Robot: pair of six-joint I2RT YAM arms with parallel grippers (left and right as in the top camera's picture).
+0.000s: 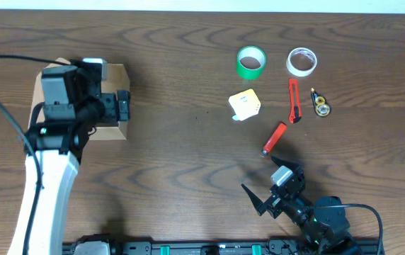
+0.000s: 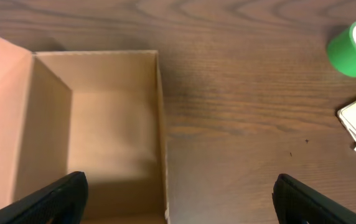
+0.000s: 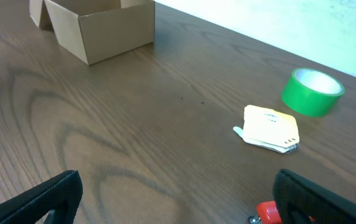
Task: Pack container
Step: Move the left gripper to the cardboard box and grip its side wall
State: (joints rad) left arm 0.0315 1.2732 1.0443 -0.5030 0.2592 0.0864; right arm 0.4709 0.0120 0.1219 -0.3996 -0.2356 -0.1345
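Note:
My left gripper's open fingers are on either side of the container's side [image 2: 161, 124] facing the loose items. I should keep lowering them until they are around its rim [image 2: 166, 193], then close them.
The container [image 1: 115, 76], a tan cardboard box, sits at the table's left, largely hidden under my left arm. From the left wrist it [image 2: 112, 130] stands open and empty, its flap lid folded out to the left. My left gripper [image 2: 178, 202] hangs open above it, straddling the box's right wall. My right gripper [image 1: 270, 185] is open near the front edge, low over bare wood [image 3: 181, 199], nothing between its fingers. From the right wrist the container [image 3: 103, 25] shows far off at the upper left.
Loose items lie at the right: a green tape roll [image 1: 251, 61], a white tape roll [image 1: 301, 61], a yellow note pad [image 1: 245, 105], a red box cutter [image 1: 294, 100], a red marker [image 1: 274, 138] and a small yellow-black dispenser [image 1: 321, 104].

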